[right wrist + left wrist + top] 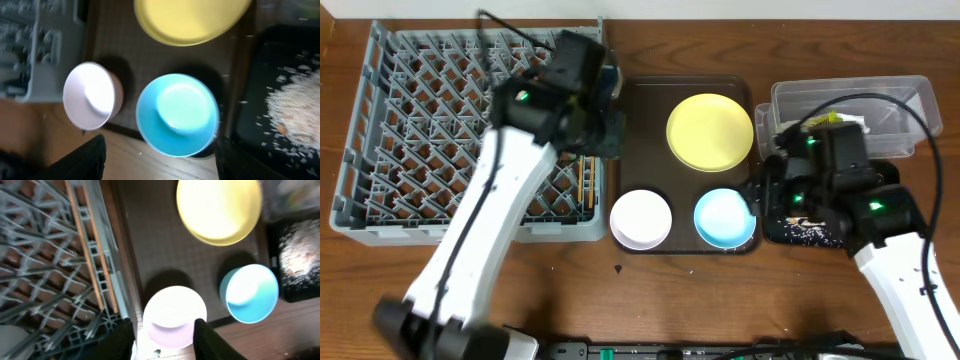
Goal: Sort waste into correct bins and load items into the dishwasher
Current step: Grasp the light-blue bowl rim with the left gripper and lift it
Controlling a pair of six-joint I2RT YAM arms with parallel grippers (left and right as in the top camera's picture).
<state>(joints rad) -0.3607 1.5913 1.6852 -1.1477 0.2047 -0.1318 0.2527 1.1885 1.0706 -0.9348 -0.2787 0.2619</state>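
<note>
The robot's right gripper is crowding the light blue bowl [724, 218], far from the dish rack [558, 185], so it should move back and the left gripper should load the bowl.
The grey dish rack [380, 190] stands at the left, with two wooden chopsticks [586, 180] lying in its right side [86, 245]. The yellow plate [710, 131], white bowl [641, 218] and light blue bowl [724, 217] sit on the brown tray. My left gripper [608, 108] hovers over the rack's right edge, open and empty, with the white bowl [174, 315] below its fingers [162, 326]. My right gripper [767, 190] is open and empty above the blue bowl [176, 115], with its fingers [159, 146] either side. The small white cup is not clearly seen.
The dark brown serving tray [640, 100] lies between the rack and the bins. The clear tub [910, 95] at the back right holds a green-and-yellow sachet [828, 120] and a white napkin [865, 125]. The black tray [250, 125] holds rice scraps [295, 110], partly under my right arm.
</note>
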